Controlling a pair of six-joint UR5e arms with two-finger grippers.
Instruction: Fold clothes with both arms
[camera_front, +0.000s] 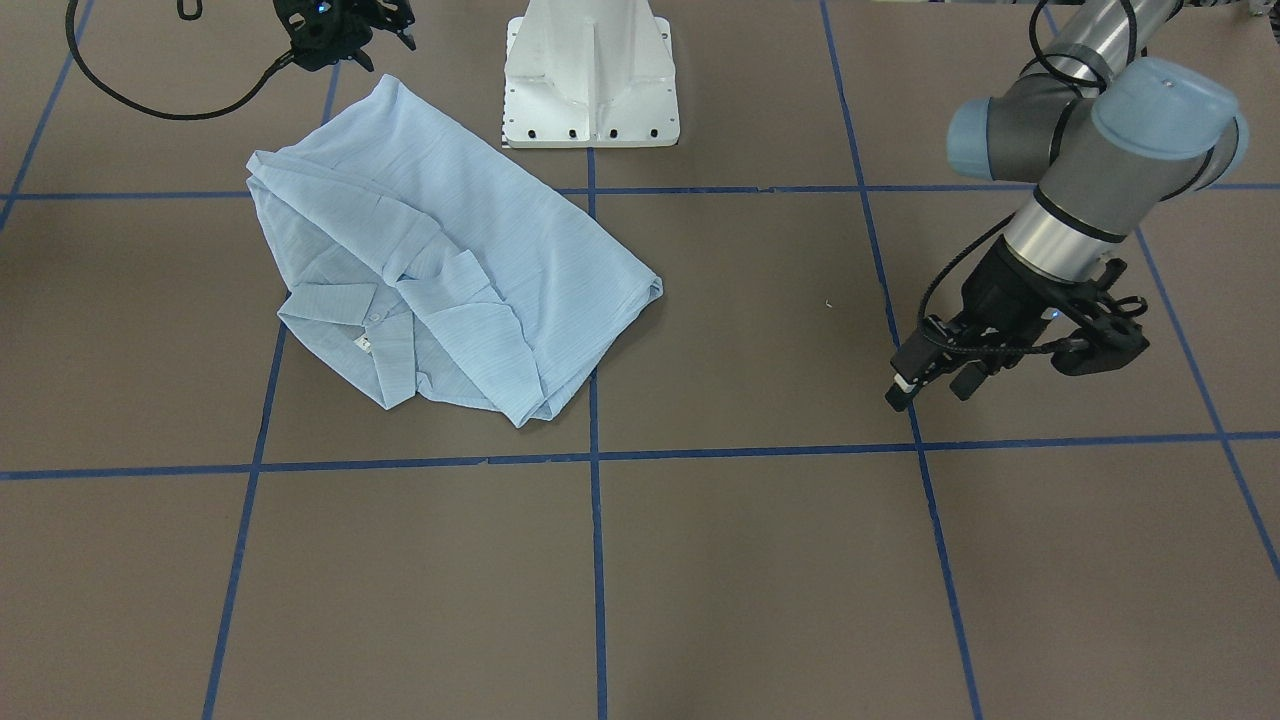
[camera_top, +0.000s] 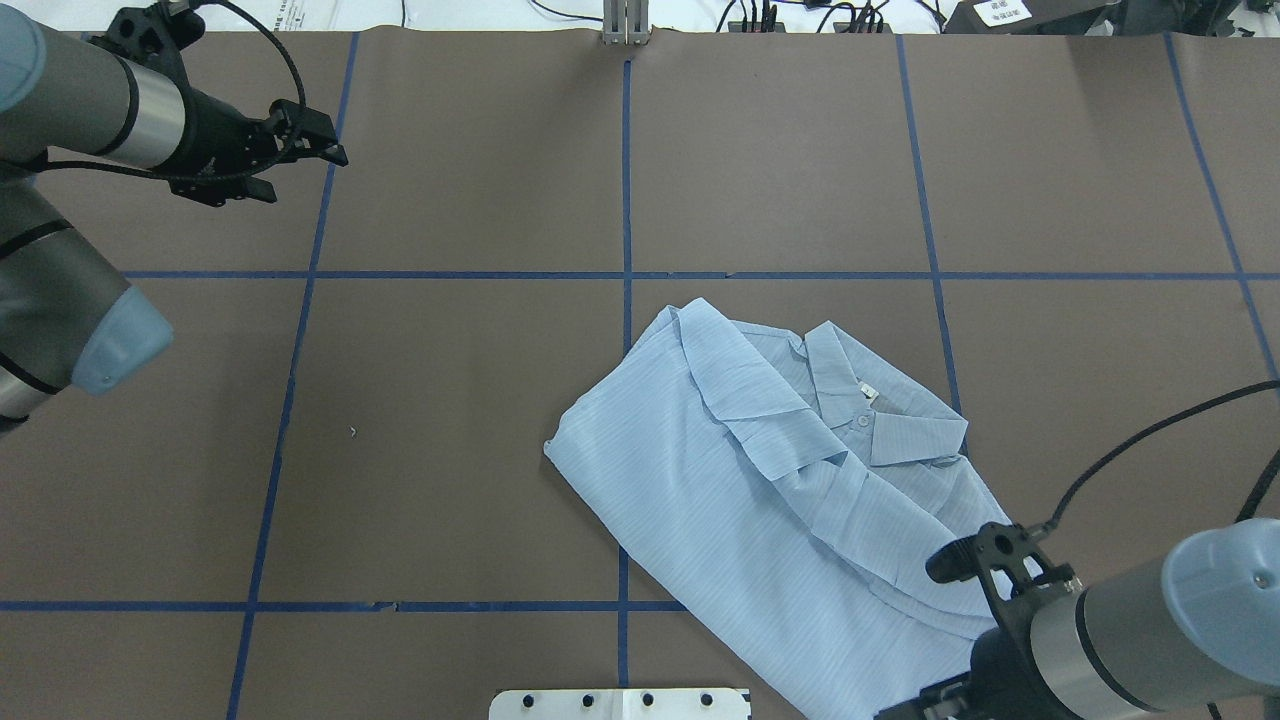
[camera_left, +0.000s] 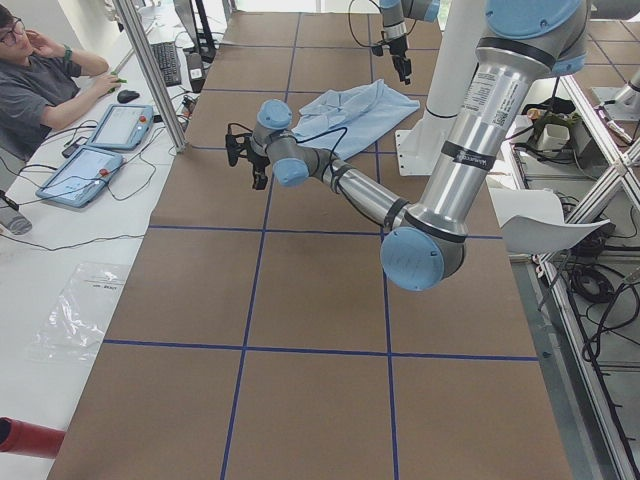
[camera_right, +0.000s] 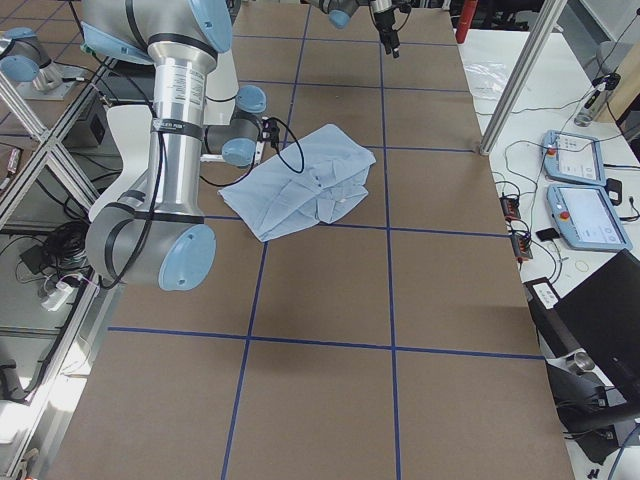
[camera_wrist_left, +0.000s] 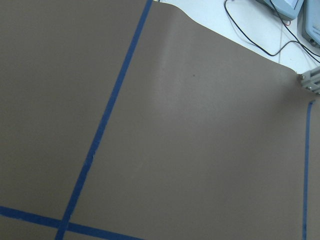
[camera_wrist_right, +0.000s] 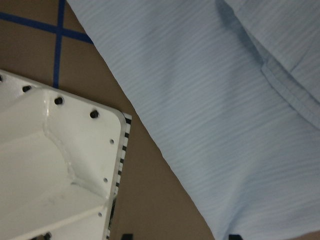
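The pale-blue shirt (camera_front: 468, 246) lies at a slant on the right gripper's side, so the robot's left gripper should grab the closest corner (camera_front: 651, 289) and pull the shirt across to make it straight.
The pale-blue shirt (camera_front: 440, 270) lies loosely folded on the brown table, collar and white tag facing up (camera_top: 866, 392). In the overhead view it spreads right of centre (camera_top: 760, 500). My right gripper (camera_front: 385, 45) hovers over the shirt's edge closest to the robot. In the right wrist view its two fingertips (camera_wrist_right: 232, 235) stand wide apart at the bottom edge, open, with the cloth (camera_wrist_right: 225, 100) below them. Far across the table my left gripper (camera_front: 930, 383) hangs open above bare table (camera_wrist_left: 190, 140), holding nothing. In the overhead view the left gripper (camera_top: 300, 160) is at the far left.
The white pedestal base (camera_front: 590, 80) stands right beside the shirt's near edge (camera_wrist_right: 55, 165). Blue tape lines (camera_top: 627, 180) grid the table. A person (camera_left: 40, 80) sits at a side desk with tablets (camera_left: 85, 170) beyond the table's far edge.
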